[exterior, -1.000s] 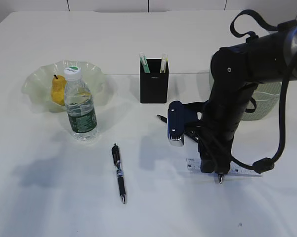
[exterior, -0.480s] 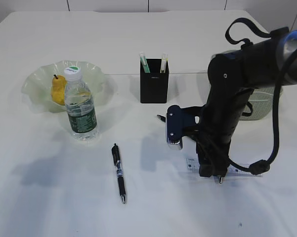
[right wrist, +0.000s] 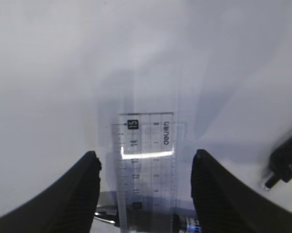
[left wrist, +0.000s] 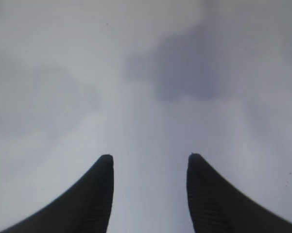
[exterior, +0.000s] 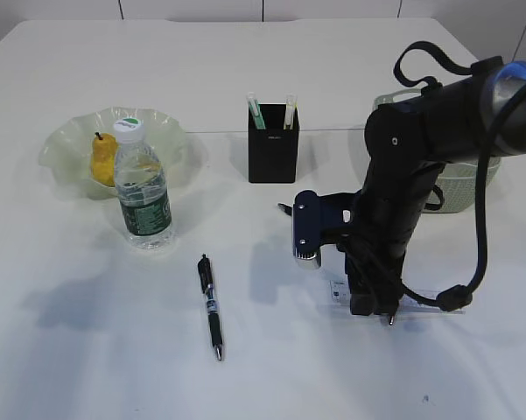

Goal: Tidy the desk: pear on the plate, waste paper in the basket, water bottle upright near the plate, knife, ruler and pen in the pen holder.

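My gripper will leave a black pen behind when it lifts the clear ruler [exterior: 340,293], because a metal tip [exterior: 390,320] and dark pen body cross under the ruler.
A clear plastic ruler [right wrist: 146,141] lies flat on the white table; in the exterior view [exterior: 427,300] it pokes out from under my right arm. My right gripper [right wrist: 145,158] is open and points down, one finger on each side of the ruler, low over it [exterior: 373,308]. A black pen [exterior: 211,306] lies on the table left of it. The yellow pear [exterior: 103,159] sits on the glass plate [exterior: 66,140]. The water bottle [exterior: 143,188] stands upright in front of the plate. The black pen holder [exterior: 272,150] stands at the back. My left gripper [left wrist: 149,158] is open over bare table. No waste paper or knife clearly shows.
A pale green basket [exterior: 471,185] stands at the right behind my right arm. A small dark tip [exterior: 284,208] sticks out behind the right wrist camera. A dark object [right wrist: 285,162] lies right of the ruler, and metal and blue parts [right wrist: 187,224] show under its near end.
My right arm has shifted slightly left and lowered over the ruler. Pen, bottle, pear and holder have not moved.
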`<move>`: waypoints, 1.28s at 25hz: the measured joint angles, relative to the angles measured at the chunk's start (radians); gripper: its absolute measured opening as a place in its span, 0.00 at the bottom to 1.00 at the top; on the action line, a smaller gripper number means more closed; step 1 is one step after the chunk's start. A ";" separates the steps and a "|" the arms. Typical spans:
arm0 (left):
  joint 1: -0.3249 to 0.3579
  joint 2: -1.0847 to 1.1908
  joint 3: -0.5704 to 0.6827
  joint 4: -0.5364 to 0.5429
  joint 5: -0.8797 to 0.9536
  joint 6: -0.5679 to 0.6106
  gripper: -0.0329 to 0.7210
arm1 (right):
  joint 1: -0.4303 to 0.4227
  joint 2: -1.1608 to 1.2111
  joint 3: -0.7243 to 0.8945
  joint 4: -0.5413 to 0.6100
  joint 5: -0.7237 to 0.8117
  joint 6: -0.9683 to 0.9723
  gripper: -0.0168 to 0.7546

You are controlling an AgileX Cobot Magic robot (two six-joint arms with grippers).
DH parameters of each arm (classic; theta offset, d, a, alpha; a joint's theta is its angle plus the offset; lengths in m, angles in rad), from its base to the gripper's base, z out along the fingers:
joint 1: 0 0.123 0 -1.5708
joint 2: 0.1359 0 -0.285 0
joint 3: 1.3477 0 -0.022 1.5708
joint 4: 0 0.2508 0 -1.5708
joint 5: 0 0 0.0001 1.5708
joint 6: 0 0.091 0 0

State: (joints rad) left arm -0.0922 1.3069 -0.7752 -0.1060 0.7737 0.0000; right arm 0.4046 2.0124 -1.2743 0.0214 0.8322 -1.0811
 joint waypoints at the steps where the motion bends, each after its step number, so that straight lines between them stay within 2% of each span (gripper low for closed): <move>1: 0.000 0.000 0.000 0.000 0.000 0.000 0.50 | 0.000 0.000 0.000 0.000 -0.004 0.000 0.60; 11: 0.000 0.000 0.000 0.000 -0.002 0.000 0.50 | 0.000 0.022 0.000 0.000 -0.009 -0.001 0.59; 22: 0.000 0.000 0.000 0.000 -0.004 0.000 0.50 | 0.000 0.025 0.000 0.000 -0.009 -0.002 0.39; 32: 0.000 0.000 0.000 0.000 -0.004 0.000 0.50 | 0.000 0.025 -0.006 0.000 0.014 -0.002 0.39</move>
State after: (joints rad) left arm -0.0922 1.3069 -0.7752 -0.1060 0.7694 0.0000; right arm 0.4046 2.0375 -1.2801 0.0214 0.8463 -1.0834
